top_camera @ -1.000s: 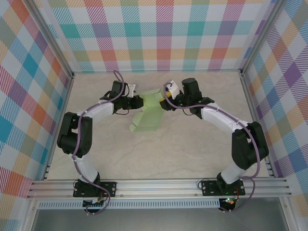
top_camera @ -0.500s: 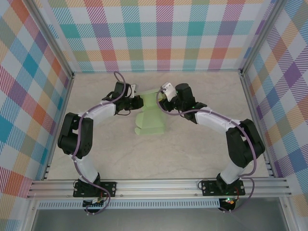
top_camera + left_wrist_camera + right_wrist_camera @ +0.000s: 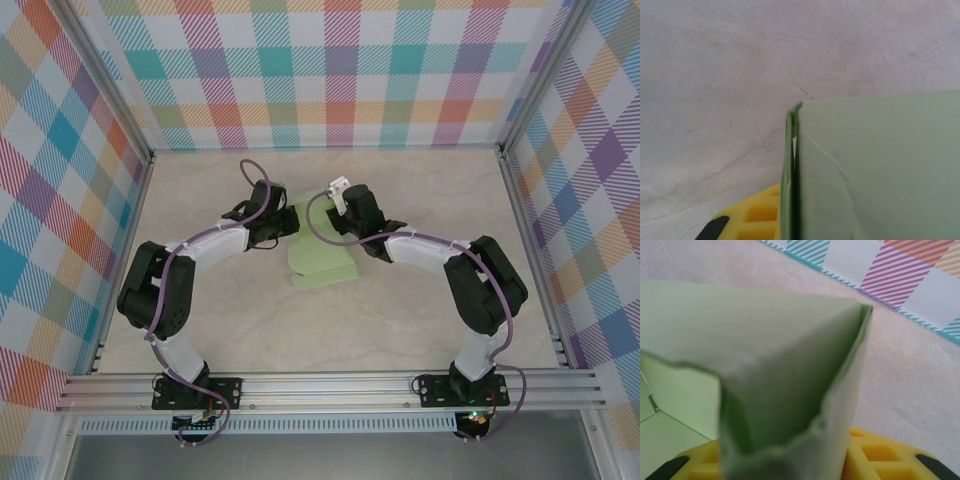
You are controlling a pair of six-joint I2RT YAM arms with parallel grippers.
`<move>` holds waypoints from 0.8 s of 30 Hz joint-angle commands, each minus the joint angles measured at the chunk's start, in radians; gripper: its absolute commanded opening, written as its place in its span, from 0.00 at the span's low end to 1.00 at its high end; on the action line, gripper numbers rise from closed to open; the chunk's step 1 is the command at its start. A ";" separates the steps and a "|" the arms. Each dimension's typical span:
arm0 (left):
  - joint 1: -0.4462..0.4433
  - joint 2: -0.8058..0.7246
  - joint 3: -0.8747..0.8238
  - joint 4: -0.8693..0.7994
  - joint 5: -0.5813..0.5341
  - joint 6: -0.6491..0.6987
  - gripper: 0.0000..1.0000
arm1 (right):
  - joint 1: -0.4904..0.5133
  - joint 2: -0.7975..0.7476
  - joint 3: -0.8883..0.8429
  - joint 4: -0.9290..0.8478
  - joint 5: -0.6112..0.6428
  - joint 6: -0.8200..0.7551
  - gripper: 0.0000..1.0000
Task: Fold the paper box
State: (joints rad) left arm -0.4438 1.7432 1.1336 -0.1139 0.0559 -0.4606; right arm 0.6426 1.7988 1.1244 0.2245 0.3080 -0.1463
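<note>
The folded flap (image 3: 785, 407) gapes and is crumpled at the corner of the box, so the robot's right gripper needs to open, move back and pinch the box side's layers (image 3: 844, 375) closer together.
The paper box (image 3: 322, 262) is pale green card, part folded, lying in the middle of the table between my two grippers. My left gripper (image 3: 287, 222) holds its left upper edge. In the left wrist view the doubled card edge (image 3: 790, 165) stands beside one yellow finger pad (image 3: 750, 220), and the other pad is hidden behind the card. My right gripper (image 3: 333, 222) is at the box's upper right. In the right wrist view a folded, crumpled flap (image 3: 775, 350) fills the gap between the two yellow fingers (image 3: 885, 455), touching both.
Plaid walls (image 3: 340, 70) close in the table on three sides. An aluminium rail (image 3: 330, 390) runs along the near edge by the arm bases. Bare marble-look table (image 3: 420, 320) lies in front of and beside the box.
My right gripper has moved left and nearer, closing in on the left gripper, and its jaws have narrowed. The box has swung round and its near end now lies further right and slightly nearer.
</note>
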 commanded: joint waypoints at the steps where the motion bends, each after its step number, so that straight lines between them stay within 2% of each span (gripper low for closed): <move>1: -0.033 -0.066 -0.015 -0.019 -0.014 -0.052 0.01 | -0.008 0.036 0.035 0.012 0.102 0.040 0.36; 5: -0.051 -0.080 -0.021 -0.026 -0.016 -0.083 0.02 | -0.004 0.051 0.046 0.015 0.095 0.079 0.35; 9: -0.058 -0.085 -0.019 -0.036 -0.005 -0.103 0.12 | -0.004 0.053 0.045 0.021 0.055 0.059 0.33; 10: -0.057 -0.093 -0.021 -0.039 -0.002 -0.103 0.17 | -0.006 0.048 0.044 0.018 0.026 0.023 0.33; 14: -0.051 -0.161 -0.065 0.022 0.050 -0.076 0.47 | -0.034 0.034 0.035 -0.006 -0.113 -0.046 0.31; 18: -0.037 -0.244 -0.106 0.036 0.115 -0.047 0.61 | -0.079 0.031 0.042 -0.053 -0.277 -0.094 0.28; 21: -0.010 -0.312 -0.141 0.024 0.148 -0.011 0.68 | -0.117 0.047 0.061 -0.109 -0.417 -0.163 0.29; 22: 0.006 -0.342 -0.151 0.009 0.148 0.009 0.78 | -0.130 0.051 0.060 -0.117 -0.447 -0.181 0.29; 23: 0.027 -0.370 -0.161 -0.001 0.156 0.037 0.80 | -0.141 0.053 0.057 -0.120 -0.484 -0.204 0.28; 24: 0.047 -0.395 -0.167 -0.010 0.162 0.067 0.89 | -0.150 0.053 0.053 -0.123 -0.524 -0.231 0.29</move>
State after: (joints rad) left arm -0.4488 1.4170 0.9916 -0.1040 0.1757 -0.4755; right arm 0.5140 1.8305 1.1553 0.1390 -0.0376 -0.2813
